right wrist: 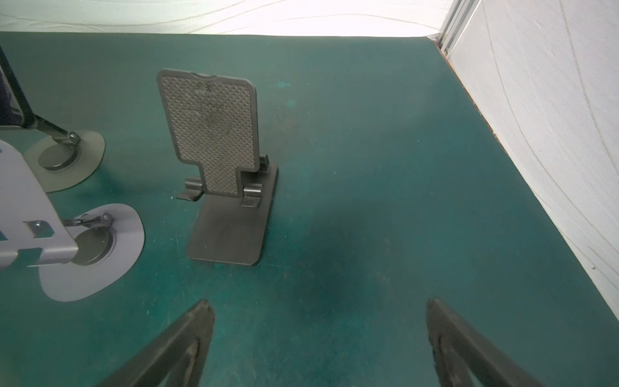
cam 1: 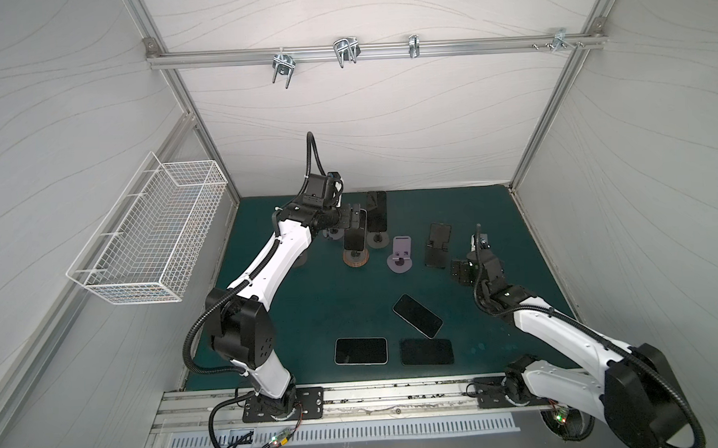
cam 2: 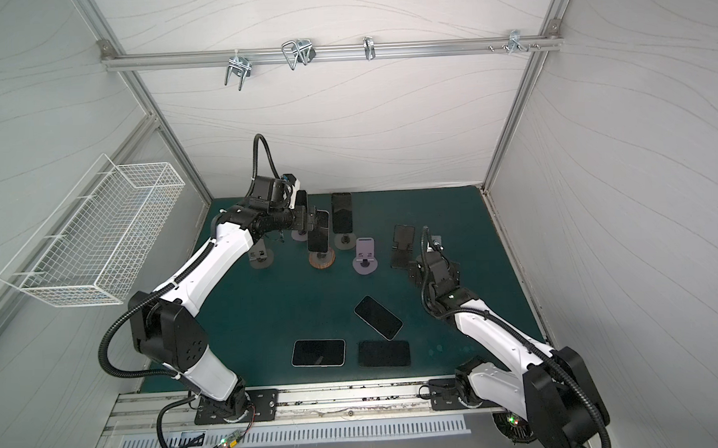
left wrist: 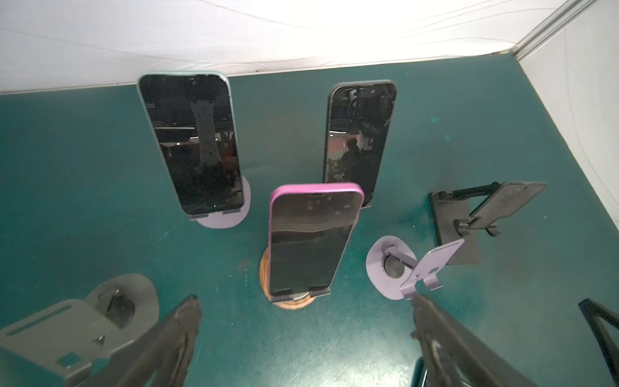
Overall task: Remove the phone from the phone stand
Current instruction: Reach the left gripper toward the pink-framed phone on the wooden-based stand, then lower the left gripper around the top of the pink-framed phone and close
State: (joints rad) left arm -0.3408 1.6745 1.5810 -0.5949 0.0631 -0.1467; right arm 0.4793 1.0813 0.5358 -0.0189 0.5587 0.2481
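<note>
The pink-cased phone's narrow width (cam 2: 317,233) lines up with my left gripper's open fingers, so I should now go down toward its top edge (cam 2: 321,212) until the fingers are around both sides of the pink-cased phone.
Three phones stand upright on stands at the back of the green mat. A pink-cased phone (left wrist: 311,241) (cam 1: 354,239) rests on a phone stand with a round wooden base (left wrist: 291,303) (cam 1: 356,261). A teal-cased phone (left wrist: 191,144) and a dark phone (left wrist: 360,140) (cam 1: 376,211) stand behind it. My left gripper (left wrist: 304,301) (cam 1: 355,221) hovers open just in front of and above the pink-cased phone, touching nothing. Off to the right, my right gripper (right wrist: 320,308) (cam 1: 459,272) is open over bare mat, close to an empty black stand (right wrist: 221,160) (cam 1: 437,246).
Empty stands: a purple one (left wrist: 402,268) (cam 1: 400,256) and a grey one (left wrist: 67,331). Three phones lie flat near the front: (cam 1: 417,316), (cam 1: 361,351), (cam 1: 426,352). A white wire basket (cam 1: 150,242) hangs on the left wall. White walls enclose the mat.
</note>
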